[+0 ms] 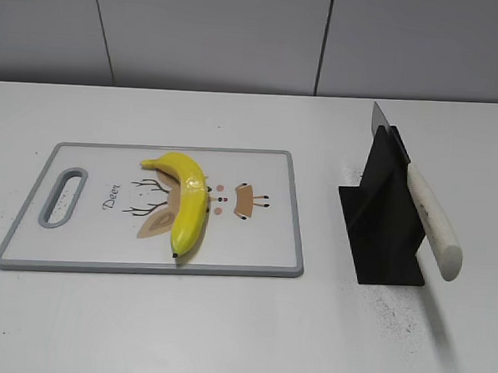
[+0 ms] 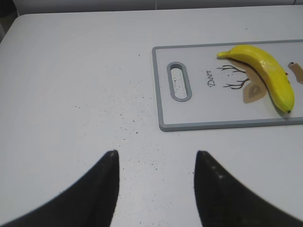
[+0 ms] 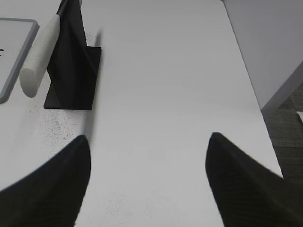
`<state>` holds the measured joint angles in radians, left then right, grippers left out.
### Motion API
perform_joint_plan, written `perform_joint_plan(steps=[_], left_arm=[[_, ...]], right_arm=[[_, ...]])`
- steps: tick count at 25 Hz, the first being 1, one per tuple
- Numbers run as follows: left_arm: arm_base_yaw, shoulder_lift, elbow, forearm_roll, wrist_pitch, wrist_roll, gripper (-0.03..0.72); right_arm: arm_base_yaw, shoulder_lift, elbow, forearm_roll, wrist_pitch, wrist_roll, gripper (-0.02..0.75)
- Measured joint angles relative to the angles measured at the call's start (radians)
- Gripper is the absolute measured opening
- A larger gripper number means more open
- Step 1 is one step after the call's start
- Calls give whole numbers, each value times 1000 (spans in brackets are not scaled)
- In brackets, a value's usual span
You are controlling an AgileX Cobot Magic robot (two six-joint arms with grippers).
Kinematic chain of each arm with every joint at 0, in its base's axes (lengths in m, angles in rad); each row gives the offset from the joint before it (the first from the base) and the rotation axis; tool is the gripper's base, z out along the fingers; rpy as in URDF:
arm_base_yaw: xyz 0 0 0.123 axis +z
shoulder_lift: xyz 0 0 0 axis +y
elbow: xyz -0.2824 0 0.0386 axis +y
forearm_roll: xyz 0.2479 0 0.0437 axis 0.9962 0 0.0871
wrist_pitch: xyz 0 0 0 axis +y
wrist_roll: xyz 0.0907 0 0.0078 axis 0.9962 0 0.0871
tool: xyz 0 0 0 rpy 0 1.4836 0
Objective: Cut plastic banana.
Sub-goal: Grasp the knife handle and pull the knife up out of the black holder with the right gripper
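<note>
The knife [image 1: 435,223] will come free right away when the robot lifts it, and the stand will stay in place, because the knife's blade rests in the open top of the black stand [image 1: 390,129].
A yellow plastic banana [image 1: 186,202] lies whole on a white cutting board [image 1: 79,249] with a grey rim; both also show in the left wrist view, the banana [image 2: 265,72] on the board [image 2: 208,106]. A knife with a white handle [image 1: 433,220] rests in a black stand [image 1: 382,223], blade pointing to the back; it shows in the right wrist view too [image 3: 40,52]. My left gripper [image 2: 156,158] is open and empty over bare table, left of the board. My right gripper [image 3: 147,142] is open and empty, right of the stand. Neither gripper shows in the exterior view.
The white table [image 1: 241,336] has dark specks near the stand and left of the board. Its right edge [image 3: 246,80] drops to the floor close to my right gripper. A grey wall stands behind the table.
</note>
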<state>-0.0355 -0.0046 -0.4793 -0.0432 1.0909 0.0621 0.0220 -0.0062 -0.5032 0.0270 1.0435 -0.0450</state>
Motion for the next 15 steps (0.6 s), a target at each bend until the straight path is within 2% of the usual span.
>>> perform_joint_plan(steps=[15], left_arm=[[0, 0, 0, 0, 0, 0, 490]], right_arm=[[0, 0, 0, 0, 1, 0, 573]])
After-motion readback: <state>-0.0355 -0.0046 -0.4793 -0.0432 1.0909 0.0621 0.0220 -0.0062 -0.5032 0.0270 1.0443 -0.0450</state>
